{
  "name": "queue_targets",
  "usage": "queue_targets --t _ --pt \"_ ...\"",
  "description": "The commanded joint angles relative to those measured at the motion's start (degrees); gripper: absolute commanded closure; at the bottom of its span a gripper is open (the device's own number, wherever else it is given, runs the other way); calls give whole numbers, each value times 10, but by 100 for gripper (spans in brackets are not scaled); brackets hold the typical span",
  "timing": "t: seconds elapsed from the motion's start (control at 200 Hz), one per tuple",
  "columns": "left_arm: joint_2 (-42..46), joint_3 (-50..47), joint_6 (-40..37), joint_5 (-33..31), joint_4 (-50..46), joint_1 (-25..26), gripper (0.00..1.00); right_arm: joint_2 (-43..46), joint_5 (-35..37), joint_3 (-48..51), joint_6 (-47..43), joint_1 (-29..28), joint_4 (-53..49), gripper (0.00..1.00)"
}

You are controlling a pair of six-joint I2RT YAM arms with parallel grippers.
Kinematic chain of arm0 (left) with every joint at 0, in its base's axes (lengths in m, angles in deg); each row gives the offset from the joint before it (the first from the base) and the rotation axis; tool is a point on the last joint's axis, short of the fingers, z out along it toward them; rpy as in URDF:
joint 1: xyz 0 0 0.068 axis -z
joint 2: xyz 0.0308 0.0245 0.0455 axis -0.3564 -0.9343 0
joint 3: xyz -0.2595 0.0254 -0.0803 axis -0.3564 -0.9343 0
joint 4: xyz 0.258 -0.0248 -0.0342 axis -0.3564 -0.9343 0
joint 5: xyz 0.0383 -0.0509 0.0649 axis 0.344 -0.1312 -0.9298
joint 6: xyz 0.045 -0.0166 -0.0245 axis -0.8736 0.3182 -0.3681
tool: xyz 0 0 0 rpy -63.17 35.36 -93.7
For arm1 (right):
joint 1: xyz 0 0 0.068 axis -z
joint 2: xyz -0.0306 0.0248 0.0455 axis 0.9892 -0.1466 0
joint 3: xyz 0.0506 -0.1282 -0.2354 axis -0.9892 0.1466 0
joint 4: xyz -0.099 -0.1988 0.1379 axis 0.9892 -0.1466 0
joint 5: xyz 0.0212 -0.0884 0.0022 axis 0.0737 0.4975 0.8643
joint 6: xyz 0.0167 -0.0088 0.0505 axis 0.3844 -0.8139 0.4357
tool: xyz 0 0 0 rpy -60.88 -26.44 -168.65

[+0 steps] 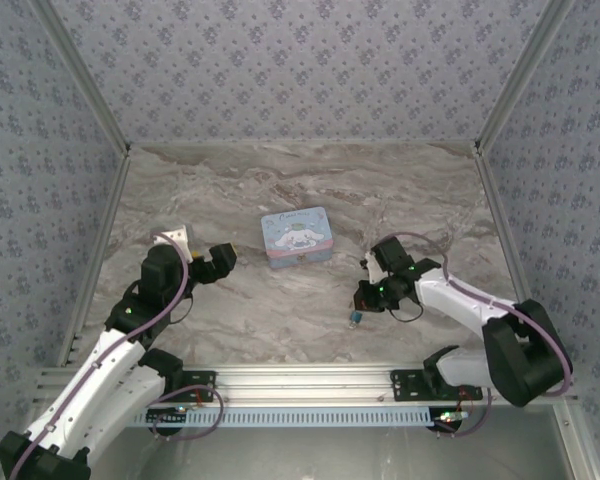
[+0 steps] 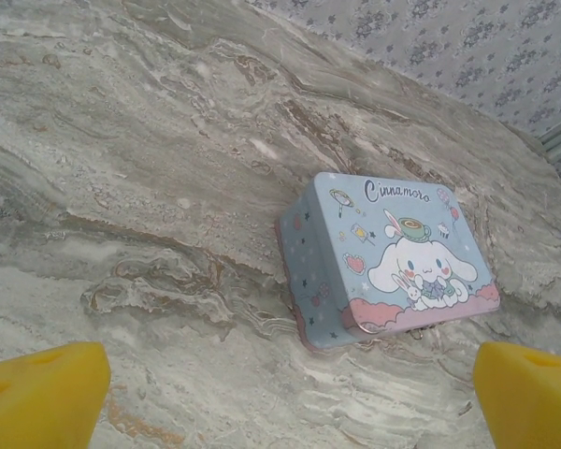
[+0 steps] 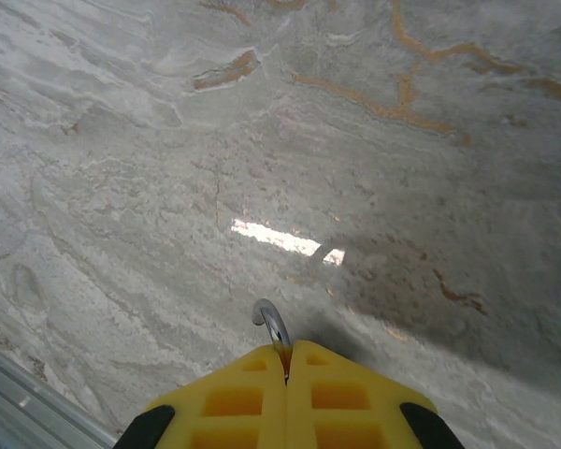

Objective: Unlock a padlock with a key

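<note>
I should keep lowering the padlock with my right gripper until it rests on the clear marble (image 1: 339, 311) below it and then let go, because the shackle's hooked end (image 3: 263, 311) stands free.
The padlock (image 1: 355, 319) is a tiny blue-teal body on the marble, right at the tip of my right gripper (image 1: 364, 302). In the right wrist view the yellow fingers (image 3: 234, 393) are pressed together and my right gripper (image 3: 287, 350) pinches the padlock's thin curved metal shackle (image 3: 273, 324), whose hooked end pokes out past the tips. The padlock's body is hidden there. My left gripper (image 1: 223, 257) hovers left of the tin, open, its yellow fingers (image 2: 42, 393) spread wide with nothing between them.
A pale-blue cartoon-dog tin (image 1: 297, 236) lies closed mid-table, and it sits ahead of the left gripper (image 2: 290, 398) as the tin (image 2: 388, 262). Patterned walls enclose the marble table (image 1: 300, 180). An aluminium rail (image 1: 310, 380) runs along the near edge.
</note>
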Motion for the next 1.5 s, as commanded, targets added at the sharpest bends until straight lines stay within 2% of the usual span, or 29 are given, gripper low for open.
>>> queue_targets --t 0.0,0.42,0.575,0.829,1.134,1.364,1.494 --pt "6 -1 -3 -8 -1 -4 1 -30 -14 -21 -6 -9 30 100" --pt "5 2 -7 -11 -8 -4 1 -128 -21 -65 -24 -39 52 100" --pt "5 4 -8 -12 -10 -4 1 -122 -16 -67 -23 -39 53 93" --pt "5 5 -6 -22 -12 -5 0 -65 22 -81 -30 -37 32 74" --pt "4 15 -10 -62 -19 -10 1 54 107 -85 -46 6 5 66" --pt "-8 17 -97 -141 -1 -17 1 122 128 -84 -81 89 16 64" --pt "-13 4 -163 -189 50 -22 1 156 147 -79 -89 128 41 63"
